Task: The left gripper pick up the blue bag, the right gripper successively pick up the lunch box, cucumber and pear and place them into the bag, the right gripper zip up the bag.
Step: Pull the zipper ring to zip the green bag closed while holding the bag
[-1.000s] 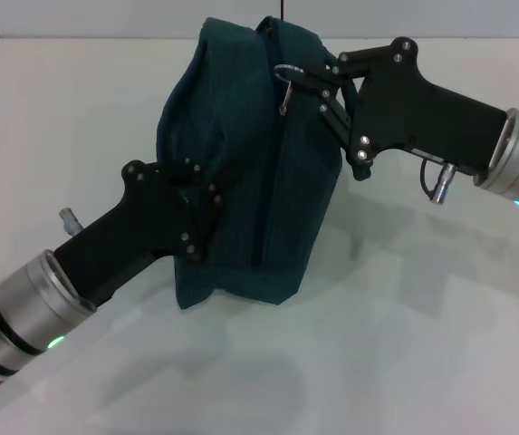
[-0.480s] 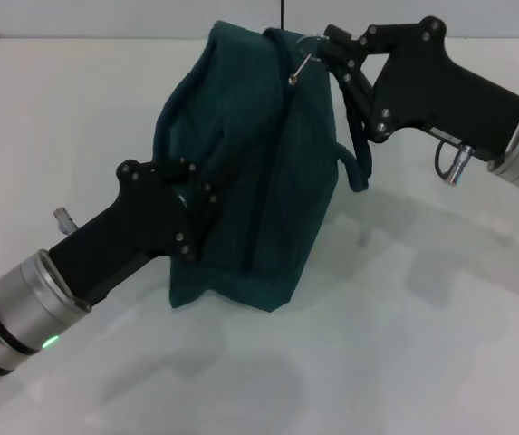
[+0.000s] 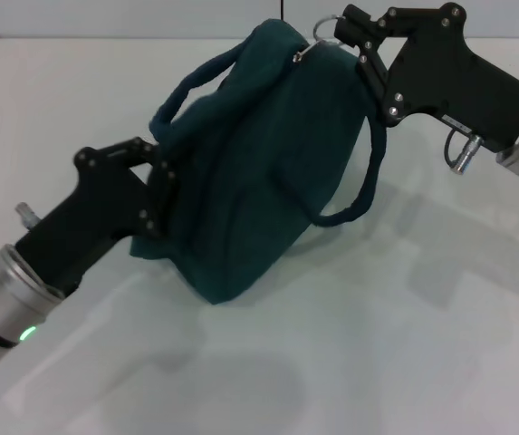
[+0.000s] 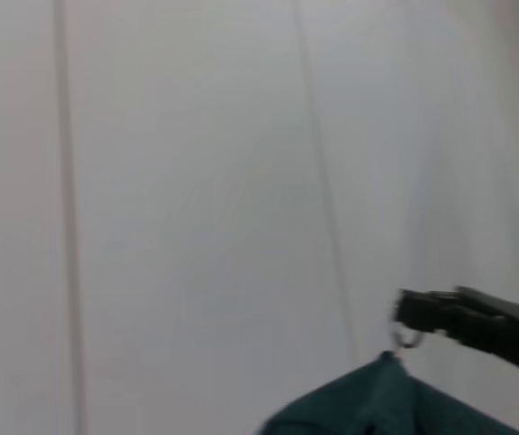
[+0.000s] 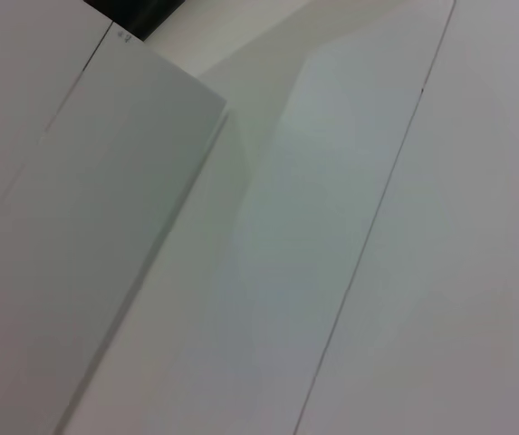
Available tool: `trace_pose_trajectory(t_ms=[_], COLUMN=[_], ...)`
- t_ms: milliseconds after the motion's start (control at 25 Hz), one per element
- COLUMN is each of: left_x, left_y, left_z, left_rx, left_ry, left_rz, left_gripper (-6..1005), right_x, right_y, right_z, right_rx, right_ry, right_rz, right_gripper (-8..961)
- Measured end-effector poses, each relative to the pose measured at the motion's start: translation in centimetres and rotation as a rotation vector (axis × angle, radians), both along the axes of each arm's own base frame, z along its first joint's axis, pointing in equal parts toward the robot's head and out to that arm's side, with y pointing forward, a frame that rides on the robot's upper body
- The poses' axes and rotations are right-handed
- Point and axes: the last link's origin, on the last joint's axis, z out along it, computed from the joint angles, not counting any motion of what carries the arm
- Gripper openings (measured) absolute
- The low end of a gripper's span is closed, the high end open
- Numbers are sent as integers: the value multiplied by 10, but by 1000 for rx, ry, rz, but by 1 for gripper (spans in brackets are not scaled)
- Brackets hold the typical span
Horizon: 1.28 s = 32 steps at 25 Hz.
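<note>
The robot's left gripper is holding the tilted bag low on its side, so it should open and grip the bag higher up, near its top edge, before the right gripper zips.
The blue bag, dark teal cloth, hangs tilted above the white table in the head view. My left gripper is shut on the bag's left side and holds it up. My right gripper is at the bag's top right corner, shut on the metal zipper pull ring. One handle loop hangs down on the right. The left wrist view shows the bag's top, the ring and the right gripper. The lunch box, cucumber and pear are out of view.
The white table spreads all around under the bag. The right wrist view shows only white panels with thin seams and a dark corner.
The right gripper has moved up and to the right with the zipper pull. The left arm has swung left and the bag has tilted over, with one handle now hanging loose.
</note>
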Motion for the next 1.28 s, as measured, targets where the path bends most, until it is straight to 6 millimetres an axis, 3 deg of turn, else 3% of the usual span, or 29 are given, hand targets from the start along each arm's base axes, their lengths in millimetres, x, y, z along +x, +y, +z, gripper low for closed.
trace_pose_trajectory(t_ms=[280, 720, 1080, 1280], left_x=[-9, 1, 10, 19], left_y=[2, 2, 3, 20], left_z=[4, -2, 9, 16], left_rx=[29, 35, 0, -114], left_ry=[-13, 21, -101, -129], left_rz=[70, 2, -22, -50], left_gripper=[130, 156, 178, 381], right_x=[0, -3, -5, -5], right_y=[0, -3, -5, -6], right_z=[-2, -7, -7, -9], right_rx=[7, -16, -19, -24], right_ry=[-1, -8, -5, -7], right_rz=[-9, 12, 23, 28], right_gripper=[19, 18, 17, 17])
